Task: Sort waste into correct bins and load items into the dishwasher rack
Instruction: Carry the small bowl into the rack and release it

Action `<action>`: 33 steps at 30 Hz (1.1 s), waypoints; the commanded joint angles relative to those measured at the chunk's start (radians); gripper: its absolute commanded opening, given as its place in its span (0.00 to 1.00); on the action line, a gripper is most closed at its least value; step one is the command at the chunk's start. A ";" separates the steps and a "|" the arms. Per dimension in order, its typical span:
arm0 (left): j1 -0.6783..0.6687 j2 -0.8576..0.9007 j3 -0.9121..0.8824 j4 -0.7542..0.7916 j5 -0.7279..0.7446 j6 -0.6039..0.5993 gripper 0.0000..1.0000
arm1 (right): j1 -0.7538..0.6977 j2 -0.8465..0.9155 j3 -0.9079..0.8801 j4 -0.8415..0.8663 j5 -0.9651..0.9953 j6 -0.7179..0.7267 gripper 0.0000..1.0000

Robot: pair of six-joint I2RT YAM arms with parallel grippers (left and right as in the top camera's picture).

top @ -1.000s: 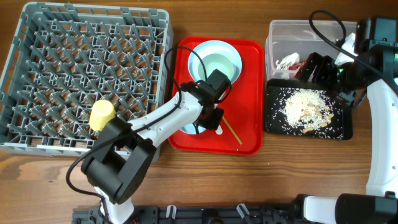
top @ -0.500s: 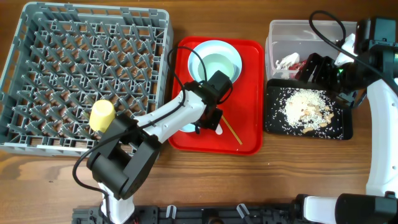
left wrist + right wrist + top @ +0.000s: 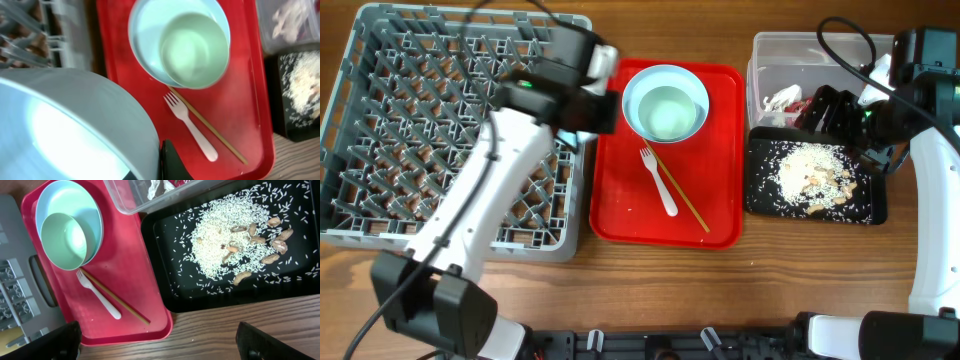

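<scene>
My left gripper is holding the pale green-blue bowl's rim [image 3: 82, 120], and the grey rack's wires [image 3: 463, 125] are free. I continue to carry the bowl until it rests among those wires.
My left gripper [image 3: 592, 108] is shut on a pale green-blue bowl [image 3: 75, 125] and holds it over the right edge of the grey dishwasher rack [image 3: 420, 120]. In the left wrist view one finger [image 3: 162, 160] presses the bowl's rim. A green bowl [image 3: 670, 110] sits in a larger light-blue bowl [image 3: 638, 88] on the red tray. A white fork [image 3: 660, 182] and a chopstick [image 3: 682, 200] lie below them. My right gripper [image 3: 830, 112] is open and empty above the clear tub [image 3: 790, 50] and the black tray [image 3: 760, 200]. The yellow cup is partly visible in the rack.
The red serving tray [image 3: 715, 225] lies between the rack and the bins. The red wrapper [image 3: 800, 105] and white scrap [image 3: 780, 98] lie in the tub. Rice crumbs [image 3: 810, 170] and peanuts cover the black tray. Bare wood runs along the table's front edge.
My left gripper has lifted a bowl off the front of the red tray and swung up and left to the rack's right edge. The fork and chopstick are now uncovered. The right arm has not moved.
</scene>
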 commanded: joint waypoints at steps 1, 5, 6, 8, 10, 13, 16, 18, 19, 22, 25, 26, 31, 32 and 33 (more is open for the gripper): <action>0.208 -0.006 0.011 0.011 0.388 0.163 0.04 | -0.003 -0.010 0.015 -0.001 -0.013 -0.003 1.00; 0.380 0.018 0.011 0.043 0.631 0.195 0.04 | -0.003 -0.010 0.015 -0.001 -0.013 -0.003 1.00; 0.433 0.034 0.011 0.060 0.718 0.195 0.04 | -0.003 -0.010 0.015 -0.002 -0.013 -0.003 1.00; 0.483 0.063 0.011 0.075 0.798 0.194 0.04 | -0.003 -0.010 0.015 -0.002 -0.013 -0.003 1.00; 0.523 0.097 0.011 0.086 0.856 0.194 0.04 | -0.003 -0.010 0.015 -0.004 -0.013 -0.003 1.00; 0.584 0.158 0.011 0.125 0.966 0.193 0.04 | -0.003 -0.010 0.015 -0.005 -0.013 -0.003 1.00; 0.619 0.198 0.011 0.161 1.041 0.193 0.04 | -0.003 -0.010 0.015 -0.008 -0.013 -0.003 1.00; 0.644 0.227 0.011 0.187 1.057 0.193 0.04 | -0.003 -0.010 0.015 -0.009 -0.013 -0.003 1.00; 0.657 0.240 0.011 0.192 1.057 0.194 0.04 | -0.003 -0.010 0.015 -0.009 -0.013 -0.003 1.00; 0.684 0.282 0.011 0.198 1.057 0.193 0.04 | -0.003 -0.010 0.015 -0.009 -0.013 -0.003 1.00; 0.699 0.330 0.011 0.199 1.061 0.194 0.04 | -0.003 -0.010 0.015 -0.009 -0.013 -0.002 1.00; 0.699 0.340 0.011 0.200 1.071 0.194 0.04 | -0.003 -0.010 0.015 -0.009 -0.013 -0.003 1.00; 0.711 0.364 0.011 0.208 1.040 0.193 0.04 | -0.003 -0.010 0.015 -0.010 -0.013 -0.002 1.00; 0.718 0.364 0.011 0.203 1.027 0.193 0.04 | -0.003 -0.010 0.015 -0.010 -0.013 -0.003 1.00; 0.728 0.364 0.011 0.195 1.022 0.193 0.04 | -0.003 -0.010 0.015 -0.010 -0.013 -0.003 1.00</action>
